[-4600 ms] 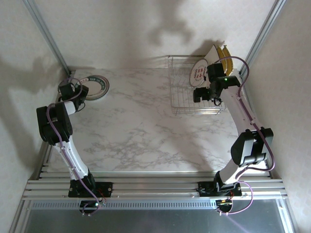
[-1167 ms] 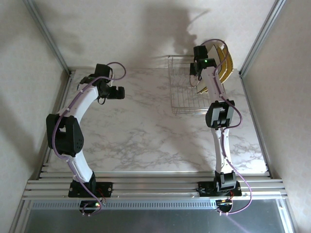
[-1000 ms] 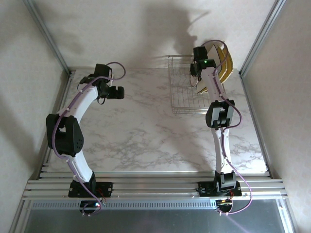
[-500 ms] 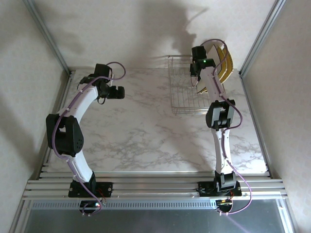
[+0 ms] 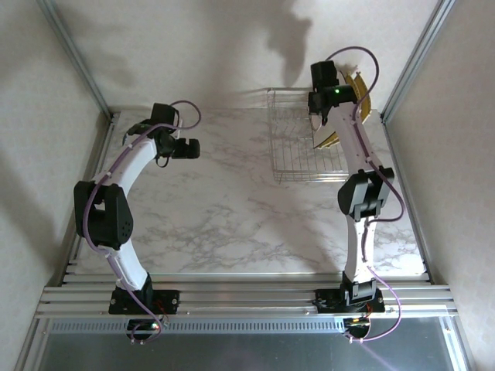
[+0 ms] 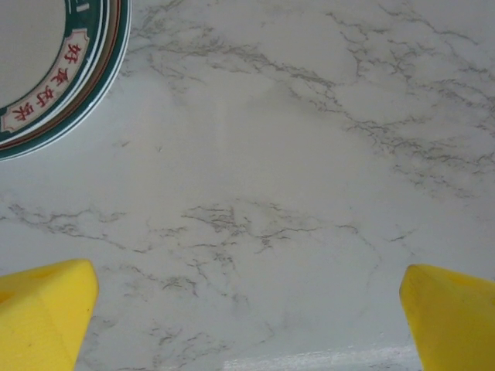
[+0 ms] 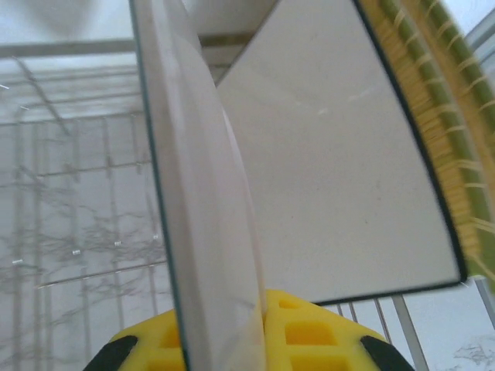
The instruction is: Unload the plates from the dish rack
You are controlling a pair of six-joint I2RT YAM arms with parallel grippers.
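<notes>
My right gripper holds the upright white plate (image 7: 203, 178) by one edge. My open left gripper should keep moving toward the plate's free edge (image 7: 142, 62) until it closes there.
My right gripper (image 7: 232, 334) is shut on a white plate (image 7: 203, 201) with a thin dark rim, seen edge-on and upright between the yellow pads (image 7: 317, 332). Behind it stand a white square plate (image 7: 340, 162) and a yellow woven plate (image 7: 448, 116). From above, the right gripper (image 5: 325, 105) is over the back right of the dish rack (image 5: 294, 158), next to the yellow woven plate (image 5: 364, 97). My left gripper (image 6: 247, 325) is open above bare marble. A round plate (image 6: 54, 77) with red characters and a green rim lies on the table beyond its left fingertip (image 6: 39, 317). The left gripper (image 5: 189, 147) hangs over the far left of the table.
The rack's wire floor and dividers (image 7: 77, 232) lie left of the held plate. The back wall (image 5: 232, 54) is close behind the rack, and a metal frame post (image 5: 406, 69) stands at its right. Marble table (image 5: 232, 216) lies between the arms.
The right gripper has closed on the plate and moved up and back; its elbow has swung left. The left arm has moved up and to the right, and its gripper has opened.
</notes>
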